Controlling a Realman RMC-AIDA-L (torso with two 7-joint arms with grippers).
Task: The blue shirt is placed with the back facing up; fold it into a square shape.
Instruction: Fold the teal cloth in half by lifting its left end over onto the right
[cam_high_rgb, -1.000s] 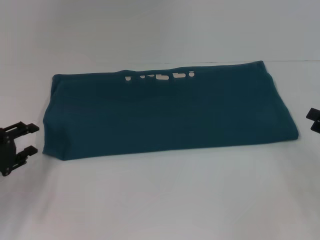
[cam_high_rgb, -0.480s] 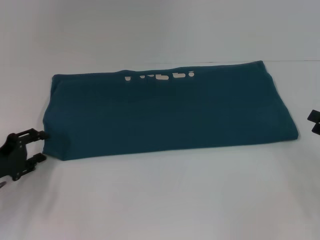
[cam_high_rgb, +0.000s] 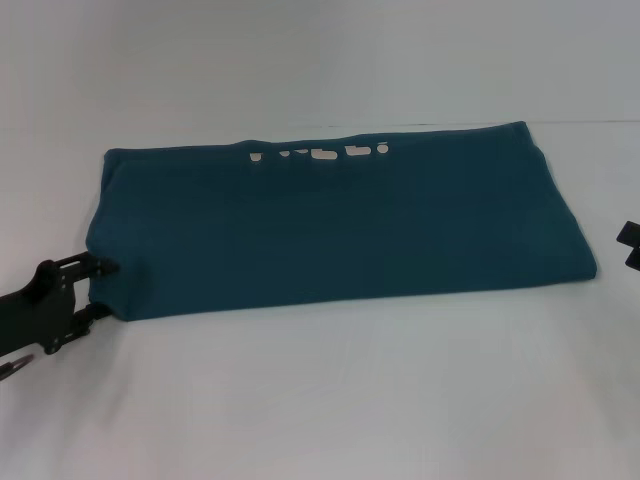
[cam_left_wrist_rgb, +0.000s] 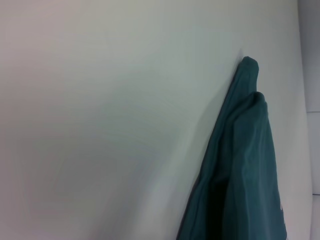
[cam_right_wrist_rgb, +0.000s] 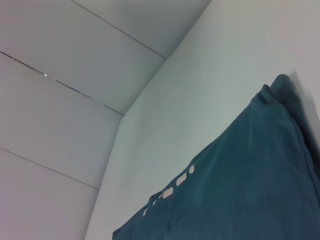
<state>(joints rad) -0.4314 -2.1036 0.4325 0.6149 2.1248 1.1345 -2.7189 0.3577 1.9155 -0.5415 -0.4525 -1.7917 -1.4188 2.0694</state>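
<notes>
My left gripper should back off a little, then reach deeper over the layered end (cam_high_rgb: 138, 284) before it closes, because the blue shirt's near corner (cam_high_rgb: 112, 296) sits shallow in its open fingers.
The blue shirt (cam_high_rgb: 340, 225) lies folded into a long band across the white table (cam_high_rgb: 330, 400). White lettering (cam_high_rgb: 320, 153) peeks out along its far edge. My left gripper (cam_high_rgb: 101, 290) is open at the shirt's near-left corner, one finger (cam_high_rgb: 100, 267) against the cloth's left edge and the other by the corner's front. The left wrist view shows the shirt's layered end (cam_left_wrist_rgb: 245, 165). My right gripper (cam_high_rgb: 631, 245) sits open at the right edge of the head view, apart from the shirt. Its wrist view shows the shirt (cam_right_wrist_rgb: 240, 190) and the lettering (cam_right_wrist_rgb: 175, 185).
Bare white tabletop runs in front of the shirt and to both sides. A white panelled wall (cam_right_wrist_rgb: 75, 75) stands behind the table.
My left gripper has slid right and slightly toward me, from clear of the shirt to its near-left corner. The right gripper has drifted a little farther out to the right.
</notes>
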